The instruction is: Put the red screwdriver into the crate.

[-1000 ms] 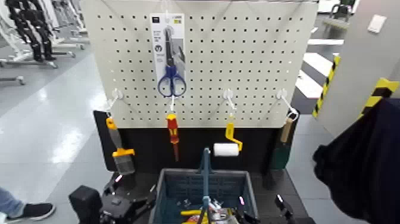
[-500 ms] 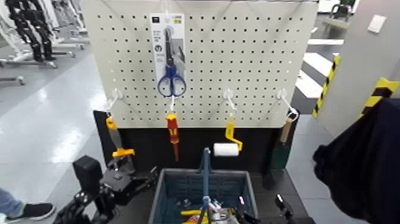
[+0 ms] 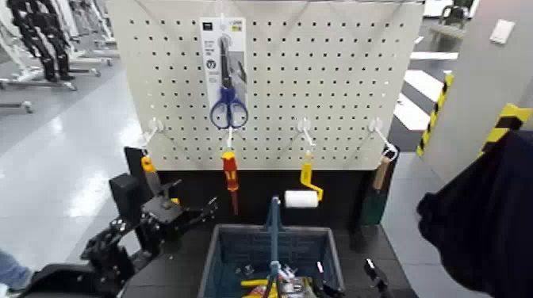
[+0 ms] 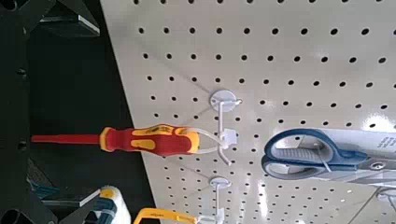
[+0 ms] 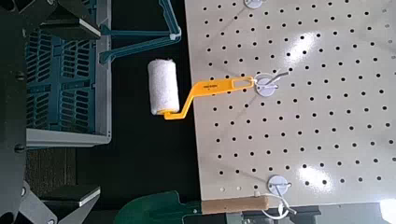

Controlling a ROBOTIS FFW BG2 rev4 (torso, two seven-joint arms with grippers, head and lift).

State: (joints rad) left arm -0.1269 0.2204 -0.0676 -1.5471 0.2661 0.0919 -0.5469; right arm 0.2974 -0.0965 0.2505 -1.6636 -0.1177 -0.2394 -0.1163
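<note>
The hook's tip is open, so when the robot pulls the red screwdriver away, its white loop should slip off whole and come along.
The red screwdriver hangs shaft down from a hook on the white pegboard. It also shows in the left wrist view, with yellow bands on its handle. My left gripper is raised just left of and slightly below it, open and empty, apart from it. In the left wrist view its fingers frame the edge. The blue-grey crate stands below the board with several tools inside. My right gripper is open and low at the crate's right.
Blue scissors in a pack, a yellow-handled paint roller, an orange-handled brush and a wooden-handled tool hang on the board. A dark cloth shape stands at the right. A person's leg shows at the far left.
My left arm has lifted from floor level beside the crate and moved up and right, bringing its gripper close to the hanging screwdriver. The right arm has not moved.
</note>
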